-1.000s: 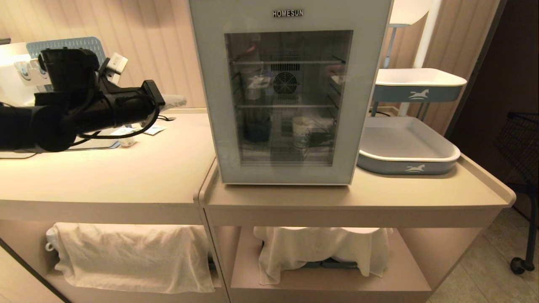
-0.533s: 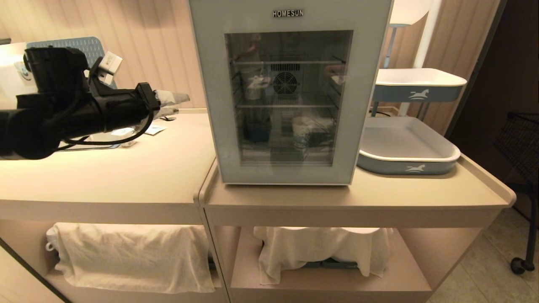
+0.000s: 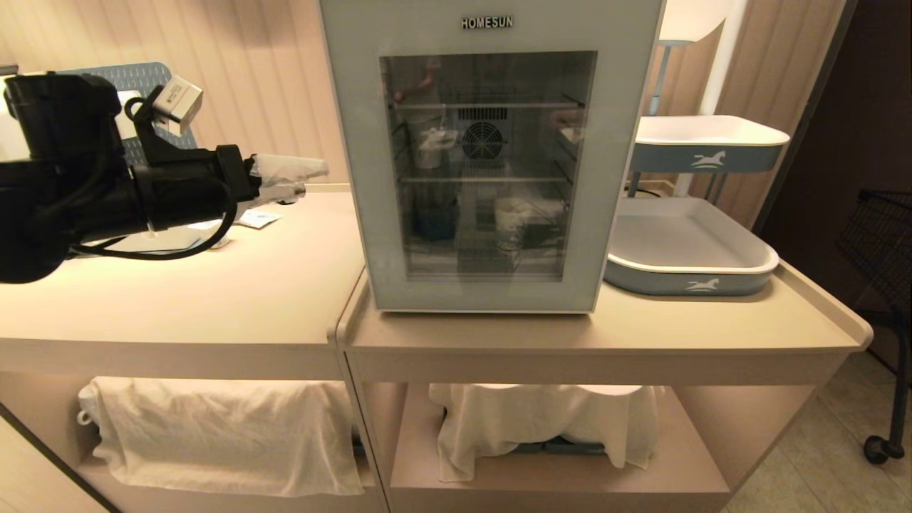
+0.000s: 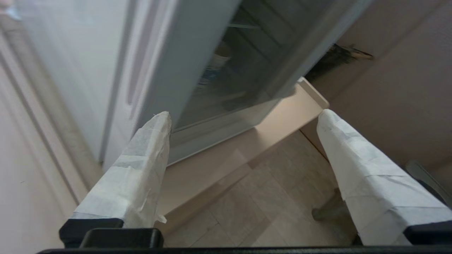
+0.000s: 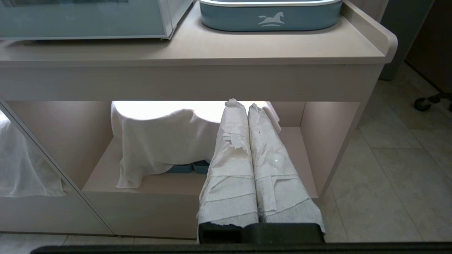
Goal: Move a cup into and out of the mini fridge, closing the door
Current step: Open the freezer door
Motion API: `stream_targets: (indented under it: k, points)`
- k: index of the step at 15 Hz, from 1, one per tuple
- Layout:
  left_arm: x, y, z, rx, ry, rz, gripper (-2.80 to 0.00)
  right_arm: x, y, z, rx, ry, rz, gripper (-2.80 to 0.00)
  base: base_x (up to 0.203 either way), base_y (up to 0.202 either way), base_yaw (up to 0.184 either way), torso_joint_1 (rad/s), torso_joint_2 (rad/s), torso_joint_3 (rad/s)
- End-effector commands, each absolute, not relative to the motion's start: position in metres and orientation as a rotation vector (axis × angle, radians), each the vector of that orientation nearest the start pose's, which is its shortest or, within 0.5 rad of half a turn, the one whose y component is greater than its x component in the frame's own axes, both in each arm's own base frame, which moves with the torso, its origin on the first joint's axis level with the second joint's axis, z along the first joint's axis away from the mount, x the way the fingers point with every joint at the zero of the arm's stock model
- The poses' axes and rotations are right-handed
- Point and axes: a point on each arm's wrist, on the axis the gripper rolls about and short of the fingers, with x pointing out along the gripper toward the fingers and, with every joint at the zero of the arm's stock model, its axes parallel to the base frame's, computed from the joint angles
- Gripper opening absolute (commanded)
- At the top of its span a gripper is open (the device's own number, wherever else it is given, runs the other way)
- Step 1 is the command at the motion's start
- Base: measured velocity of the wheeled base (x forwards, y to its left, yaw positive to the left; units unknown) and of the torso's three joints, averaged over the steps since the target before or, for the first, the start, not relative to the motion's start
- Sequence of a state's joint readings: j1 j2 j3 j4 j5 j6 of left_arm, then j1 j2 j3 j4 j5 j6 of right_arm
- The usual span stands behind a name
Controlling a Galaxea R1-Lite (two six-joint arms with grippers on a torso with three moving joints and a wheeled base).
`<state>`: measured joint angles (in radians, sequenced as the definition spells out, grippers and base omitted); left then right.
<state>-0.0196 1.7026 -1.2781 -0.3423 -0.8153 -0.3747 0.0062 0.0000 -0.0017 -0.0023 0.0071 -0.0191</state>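
Observation:
The door's lower edge [image 4: 134, 126] has my left gripper pointing at it crookedly, so I should back away, straighten the gripper and come in higher, facing the door's handle hollow [image 4: 144, 57].
The mini fridge [image 3: 499, 32] stands on the right counter, and its door [image 3: 356, 178] is closed. Through the dark glass I see the cup [image 3: 509, 217], white and upright on the fridge's floor, below the lower wire shelf. My left gripper [image 3: 296, 177] hovers over the left counter, level and pointing at the fridge's left side, a short way from it. It is open, with nothing between its paper-wrapped fingers [image 4: 148, 148]. The left wrist view shows this gripper [image 4: 244, 114] before the door's opening edge [image 4: 197, 70]. My right gripper [image 5: 242, 104] hangs parked below the counter's front edge, shut and empty.
Two blue-and-white trays [image 3: 687, 281] [image 3: 712, 160] sit right of the fridge. White cloths [image 3: 221, 427] [image 3: 541, 420] cover the lower shelves. A small sachet [image 3: 260, 219] and a blue mat [image 3: 153, 75] lie behind my left arm. A black wire cart [image 3: 883, 242] stands at far right.
My left gripper has gone from shut to open. The arm's wrist has drawn back to the left, while its fingertips stay near the fridge's side. Fridge, cup and right arm are unmoved.

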Motion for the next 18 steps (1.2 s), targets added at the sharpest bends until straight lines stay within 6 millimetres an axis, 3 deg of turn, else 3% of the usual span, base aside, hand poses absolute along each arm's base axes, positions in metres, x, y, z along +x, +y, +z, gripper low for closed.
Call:
stream_targets:
  k: [1,4,9,14,18]
  points:
    - [0.322,-0.023,0.290,-0.378,0.225,-0.858,0.00,-0.023,0.000,0.076,-0.020,-0.005,0.014,-2.80,0.000,0.000,0.000,0.000,0.00,0.000]
    - [0.321,-0.021,0.289,-0.326,0.228,-1.017,0.00,-0.023,0.000,0.076,-0.020,-0.005,0.012,-2.80,0.000,0.000,0.000,0.000,0.00,0.000]
    - [0.330,-0.017,0.285,-0.271,0.228,-1.012,0.00,-0.023,0.000,0.076,-0.020,-0.005,0.014,-2.80,0.000,0.000,0.000,0.000,0.00,0.000]
    - [0.311,0.020,0.289,-0.200,0.240,-0.869,0.00,-0.023,0.000,0.076,-0.020,-0.005,0.015,-2.80,0.000,0.000,0.000,0.000,0.00,0.000]
    - [0.320,0.040,0.294,-0.155,0.237,-0.803,0.00,-0.023,0.000,0.076,-0.020,-0.005,0.014,-2.80,0.000,0.000,0.000,0.000,0.00,0.000]
